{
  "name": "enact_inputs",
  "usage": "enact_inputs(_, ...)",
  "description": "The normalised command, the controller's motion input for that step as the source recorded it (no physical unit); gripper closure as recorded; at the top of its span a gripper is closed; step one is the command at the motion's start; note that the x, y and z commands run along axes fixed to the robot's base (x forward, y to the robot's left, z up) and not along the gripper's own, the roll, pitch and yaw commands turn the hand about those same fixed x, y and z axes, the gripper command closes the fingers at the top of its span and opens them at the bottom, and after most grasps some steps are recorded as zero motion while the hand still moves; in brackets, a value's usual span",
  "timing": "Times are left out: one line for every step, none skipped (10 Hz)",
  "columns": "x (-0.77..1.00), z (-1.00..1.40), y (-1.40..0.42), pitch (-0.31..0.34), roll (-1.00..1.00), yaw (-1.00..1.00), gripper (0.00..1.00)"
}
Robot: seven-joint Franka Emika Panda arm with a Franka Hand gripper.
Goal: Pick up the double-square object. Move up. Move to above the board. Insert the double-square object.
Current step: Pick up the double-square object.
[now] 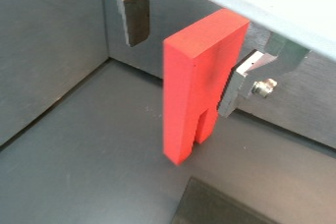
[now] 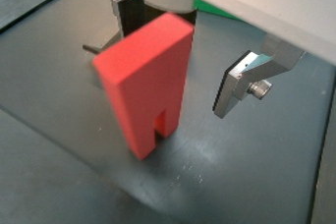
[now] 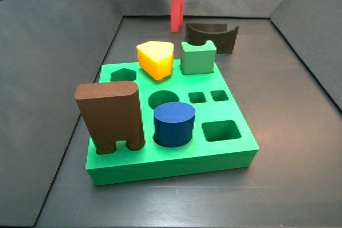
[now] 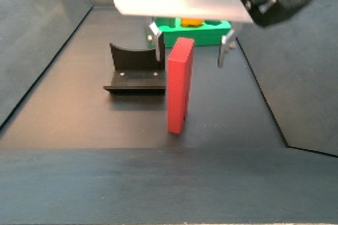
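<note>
The double-square object's legs (image 1: 182, 135) should go down only partway when the robot lowers the object in, because the brown block still shows its gap (image 3: 120, 145) above the board.
The double-square object (image 4: 179, 83) is a tall red block with two square legs. It stands upright on the dark floor, beyond the board in a side view (image 3: 177, 4). My gripper (image 4: 187, 37) is over its top, open, with one silver finger on either side in both wrist views (image 1: 191, 56) (image 2: 178, 66). One finger (image 1: 137, 20) stands clear of the block; whether the other finger (image 1: 247, 79) touches it I cannot tell. The board (image 3: 230, 158) is a bright green slab with two small square holes (image 3: 209, 98) open. It shows behind the gripper in the other side view (image 4: 212, 25).
On the board stand a brown two-legged block (image 3: 110, 118), a blue cylinder (image 3: 175, 125), a yellow wedge (image 3: 156, 59) and a pale green notched block (image 3: 199, 58). The dark fixture (image 3: 211, 35) (image 4: 132, 67) stands beside the red block. Grey walls enclose the floor.
</note>
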Motion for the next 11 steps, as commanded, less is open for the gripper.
enact_inputs(0.01, -0.15, 0.29, -0.179, -0.31, -0.21, 0.0)
enact_inputs(0.04, -0.1, 0.21, -0.203, -0.31, -0.17, 0.0)
enact_inputs(0.0, 0.0, -0.02, 0.0, 0.04, 0.0, 0.0)
enact_inputs(0.0, 0.0, 0.0, 0.0, 0.0, 0.0, 0.0)
enact_inputs(0.0, 0.0, 0.0, 0.0, 0.0, 0.0, 1.0)
enact_inputs(0.0, 0.0, 0.0, 0.0, 0.0, 0.0, 1.0)
enact_inputs(0.0, 0.0, 0.0, 0.0, 0.0, 0.0, 1.0)
enact_inputs(0.0, 0.0, 0.0, 0.0, 0.0, 0.0, 1.0)
enact_inputs(0.0, 0.0, 0.0, 0.0, 0.0, 0.0, 1.0)
enact_inputs(0.0, 0.0, 0.0, 0.0, 0.0, 0.0, 1.0)
enact_inputs(0.0, 0.0, 0.0, 0.0, 0.0, 0.0, 1.0)
